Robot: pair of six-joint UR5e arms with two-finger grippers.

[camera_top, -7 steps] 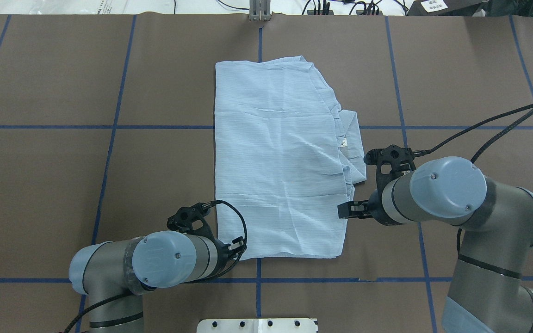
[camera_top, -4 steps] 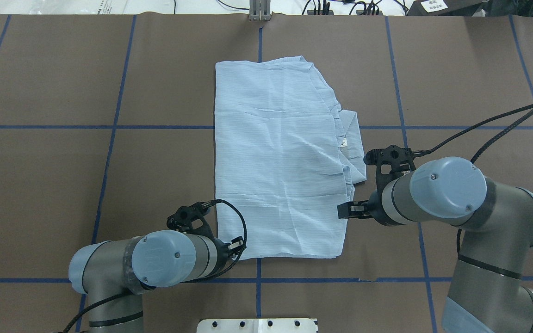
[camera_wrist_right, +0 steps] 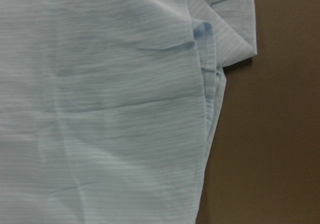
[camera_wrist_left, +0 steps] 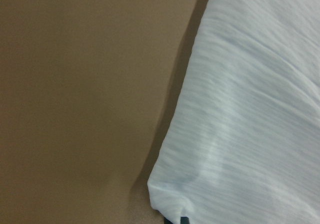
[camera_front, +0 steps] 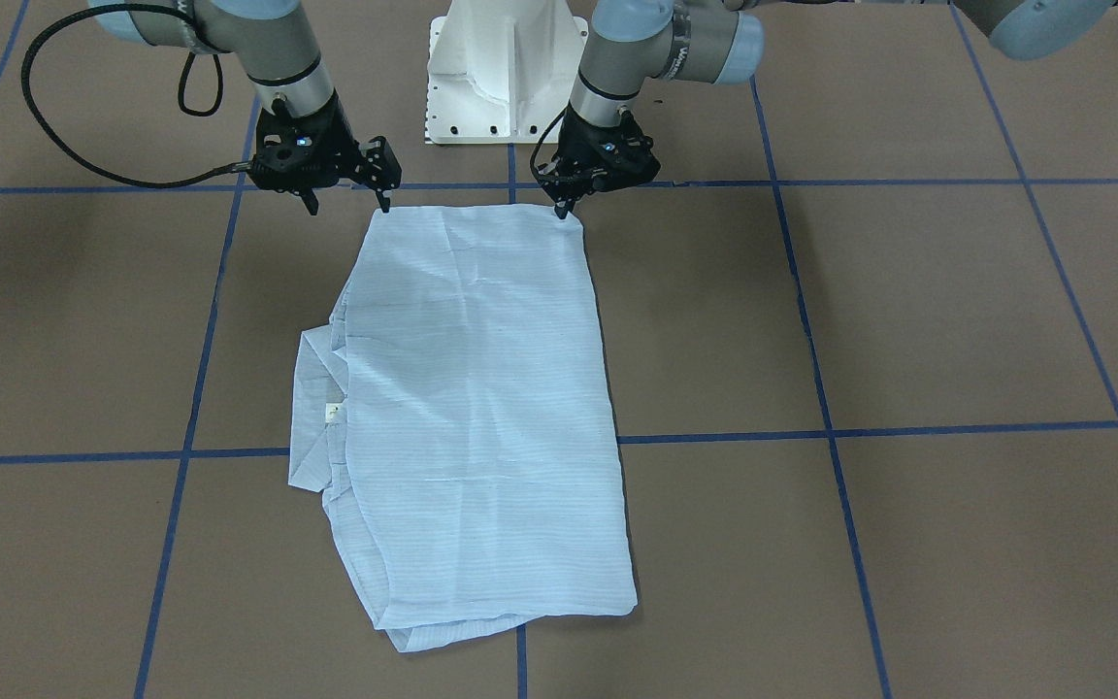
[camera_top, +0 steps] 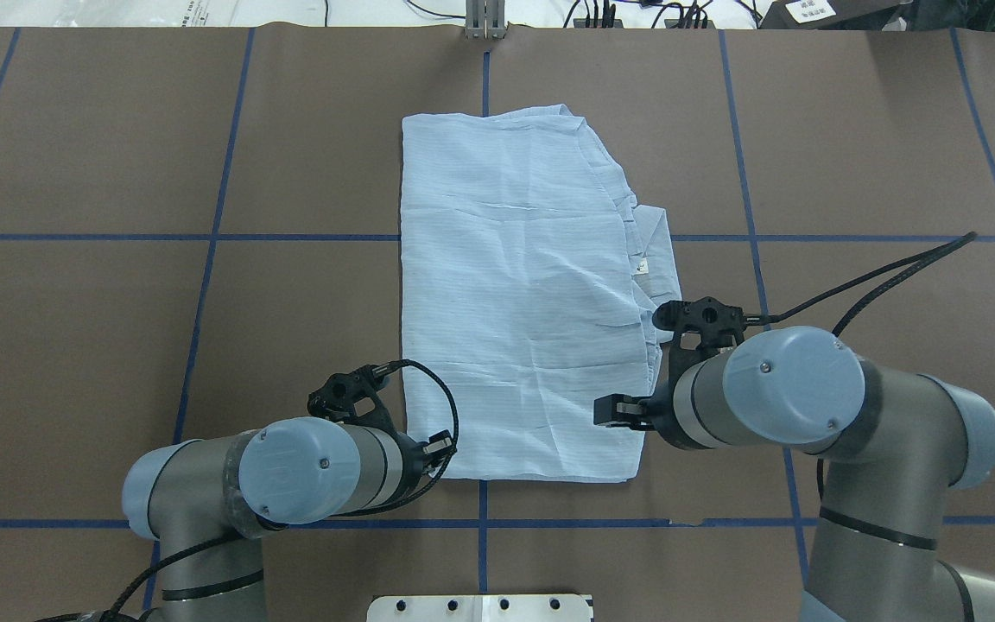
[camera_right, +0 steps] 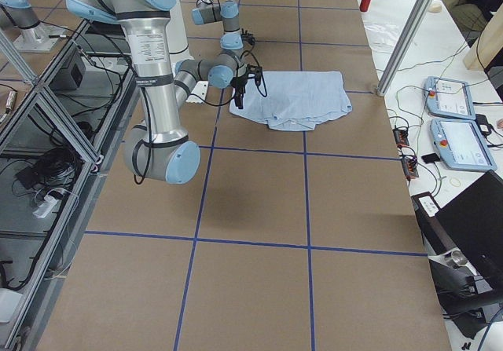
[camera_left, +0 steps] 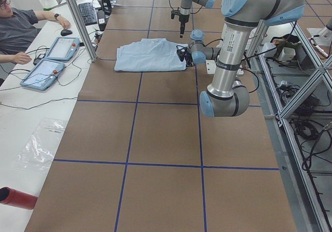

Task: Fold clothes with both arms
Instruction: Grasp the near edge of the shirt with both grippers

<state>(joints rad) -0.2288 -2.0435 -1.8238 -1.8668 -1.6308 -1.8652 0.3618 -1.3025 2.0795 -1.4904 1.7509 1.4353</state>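
The collar sticks out past the shirt's long side around its middle, so the collar will fold over on itself and still stick out when the robot folds the shirt.
The pale blue striped shirt lies folded into a long rectangle on the brown table, collar and label on the robot's right side. My left gripper points down at the shirt's near left corner, its jaws together on the corner. The left wrist view shows that corner at a dark fingertip. My right gripper is open, jaws wide apart, just above the near right corner, one fingertip at the hem. The right wrist view shows only the shirt and table.
The white pedestal base stands just behind the shirt's near edge. Blue tape lines grid the table. In the exterior left view an operator sits by two tablets on a desk along the table's left side.
My right arm has moved left and toward the robot, over the shirt's near right edge. My left arm has shifted slightly left. The shirt has not moved.
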